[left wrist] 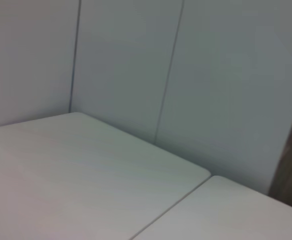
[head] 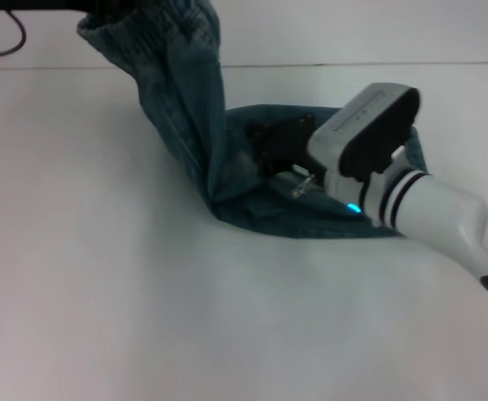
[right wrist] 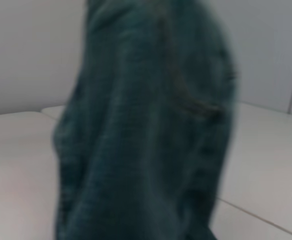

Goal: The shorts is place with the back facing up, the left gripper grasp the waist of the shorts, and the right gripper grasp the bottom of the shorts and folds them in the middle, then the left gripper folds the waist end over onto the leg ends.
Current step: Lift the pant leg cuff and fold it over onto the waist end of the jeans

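My right gripper needs to back off the flat denim (head: pixel 282 215) it lies over, where the raised waist (head: pixel 160 25) must come down, before my left gripper folds the waist over.
The blue denim shorts (head: pixel 227 159) are partly lifted. Their ruffled waist (head: pixel 156 29) hangs high at the back left, against the dark left gripper (head: pixel 102 7) at the top edge of the head view, and from there a band of denim slopes down to the table. The rest lies flat on the table under the right gripper (head: pixel 269 142), whose black claw rests on the fabric near the middle. The leg ends are hidden behind the right arm. In the right wrist view the raised shorts (right wrist: pixel 146 130) fill the middle of the picture, with table and wall on both sides. The left wrist view shows only table and wall.
The white table (head: pixel 144 317) spreads wide in front and to the left of the shorts. The white and black right arm (head: pixel 428 209) reaches in from the right. A black cable (head: pixel 10 42) hangs from the left arm at the back left. A seam (left wrist: pixel 171 210) crosses the table near the wall.
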You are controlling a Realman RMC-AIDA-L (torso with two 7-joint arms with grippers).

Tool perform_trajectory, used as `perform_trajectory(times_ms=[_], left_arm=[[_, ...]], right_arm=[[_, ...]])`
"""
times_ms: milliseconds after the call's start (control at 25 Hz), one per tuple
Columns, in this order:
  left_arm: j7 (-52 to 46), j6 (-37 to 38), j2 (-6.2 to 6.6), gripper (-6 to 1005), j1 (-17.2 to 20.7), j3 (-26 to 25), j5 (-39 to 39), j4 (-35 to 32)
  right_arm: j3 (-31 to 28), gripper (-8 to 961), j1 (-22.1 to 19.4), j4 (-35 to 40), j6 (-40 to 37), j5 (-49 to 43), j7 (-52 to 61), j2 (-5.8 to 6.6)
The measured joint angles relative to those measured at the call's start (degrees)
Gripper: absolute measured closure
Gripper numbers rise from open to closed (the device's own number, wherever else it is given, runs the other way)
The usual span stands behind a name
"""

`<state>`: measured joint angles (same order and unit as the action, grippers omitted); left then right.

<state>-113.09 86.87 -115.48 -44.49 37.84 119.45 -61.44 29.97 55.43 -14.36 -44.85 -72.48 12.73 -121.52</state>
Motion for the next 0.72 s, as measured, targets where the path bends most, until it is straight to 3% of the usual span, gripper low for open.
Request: perform_trajectory(times_ms=[120,480,720], left_arm=[[-0.74,1.4,0.25,982,-0.96,0.37,-0.33,-0.85],[-1.71,2.84,-0.12,983,-1.17,0.57,-0.56,-2.9],[-1.54,3.14,-0.66,984,-0.35,0.49,-0.58,-2.97]], right_arm=[[-2.97,945,1.11,-1.95,0.66,-4.21,-0.56,-0.02],[-21.79,935,1.28,-7.25,6.13,-29.68,-0.79,-0.03],[-26.07,929,1.05,-9.14,7.14,-36.19,-0.8,-0.03]])
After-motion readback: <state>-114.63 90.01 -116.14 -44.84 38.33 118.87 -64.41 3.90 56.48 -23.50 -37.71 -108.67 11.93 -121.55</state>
